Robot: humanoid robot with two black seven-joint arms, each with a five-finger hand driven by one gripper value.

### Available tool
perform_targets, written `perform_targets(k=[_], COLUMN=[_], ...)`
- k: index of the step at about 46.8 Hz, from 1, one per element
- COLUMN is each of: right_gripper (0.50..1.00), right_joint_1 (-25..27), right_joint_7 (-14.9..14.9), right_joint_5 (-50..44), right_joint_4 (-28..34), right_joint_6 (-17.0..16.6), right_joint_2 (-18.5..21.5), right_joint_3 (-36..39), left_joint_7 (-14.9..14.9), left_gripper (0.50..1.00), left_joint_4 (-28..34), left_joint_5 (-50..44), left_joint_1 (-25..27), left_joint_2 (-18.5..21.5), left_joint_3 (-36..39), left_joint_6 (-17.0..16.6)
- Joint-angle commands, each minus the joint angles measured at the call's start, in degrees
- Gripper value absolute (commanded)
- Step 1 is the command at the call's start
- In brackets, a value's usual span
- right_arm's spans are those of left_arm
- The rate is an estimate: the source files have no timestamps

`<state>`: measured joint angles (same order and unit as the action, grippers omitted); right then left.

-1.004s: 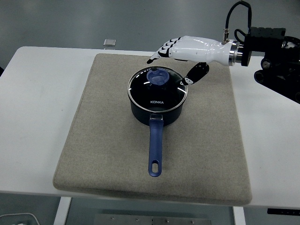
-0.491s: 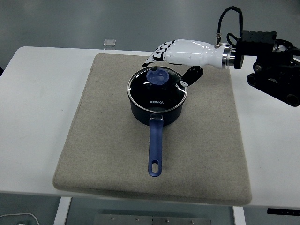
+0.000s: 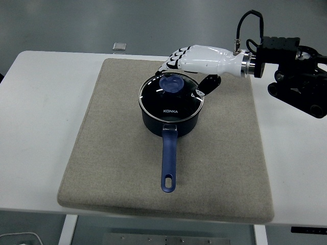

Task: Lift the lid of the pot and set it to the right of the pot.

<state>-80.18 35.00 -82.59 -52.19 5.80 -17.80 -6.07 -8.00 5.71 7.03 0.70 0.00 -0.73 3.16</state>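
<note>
Just even darkness can be seen through the glass lid (image 3: 156, 100), so the robot should expect the pot (image 3: 155, 125) to be empty when it lifts the lid.
A dark blue pot (image 3: 170, 122) stands on a beige mat (image 3: 112, 153), its long blue handle (image 3: 168, 163) pointing toward the near edge. A glass lid (image 3: 171, 98) with a blue knob (image 3: 172, 83) lies on the pot. My right hand (image 3: 185, 71), white with black finger pads, hovers over the lid's far right rim. Its fingers (image 3: 171, 62) are spread past the knob's far side and its thumb (image 3: 208, 84) hangs down at the lid's right edge. The hand holds nothing. The left arm is out of view.
The mat covers most of the white table (image 3: 41, 127). A small grey square object (image 3: 119, 46) lies at the table's far edge. The right arm's black forearm (image 3: 296, 66) hangs over the table's right side. Bare mat (image 3: 230, 138) lies to the right of the pot.
My right hand has shifted slightly left and nearer over the lid, its thumb now closer to the lid's right rim. The pot and lid have not moved.
</note>
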Motion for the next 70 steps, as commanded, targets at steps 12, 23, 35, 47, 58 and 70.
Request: perform_targets(k=[12,23,35,47,58,70], right_gripper=[0.903,0.901,0.903,0.903,0.903,0.903], right_joint_1=[-0.15,-0.15,0.02,0.11,0.11,0.46], right_joint_7=[0.0,0.0,0.0,0.0,0.0,0.0], right_joint_5=[-0.03,-0.03,-0.12,-0.12,-0.03,-0.03], right_joint_4=[0.6,1.74,2.27,3.23,4.03,4.03], right_joint_6=[0.7,0.7,0.7,0.79,0.79,0.7], right_joint_2=[1.19,1.27,1.54,2.77,3.21,3.38], right_joint_3=[-0.7,-0.7,-0.61,-0.7,-0.7,-0.7], left_joint_7=[0.0,0.0,0.0,0.0,0.0,0.0], left_gripper=[1.0,1.0,1.0,1.0,1.0,1.0], left_joint_4=[0.0,0.0,0.0,0.0,0.0,0.0], left_joint_5=[0.0,0.0,0.0,0.0,0.0,0.0], left_joint_1=[0.0,0.0,0.0,0.0,0.0,0.0], left_joint_2=[0.0,0.0,0.0,0.0,0.0,0.0], left_joint_3=[0.03,0.03,-0.06,-0.06,0.03,0.03], left_joint_6=[0.0,0.0,0.0,0.0,0.0,0.0])
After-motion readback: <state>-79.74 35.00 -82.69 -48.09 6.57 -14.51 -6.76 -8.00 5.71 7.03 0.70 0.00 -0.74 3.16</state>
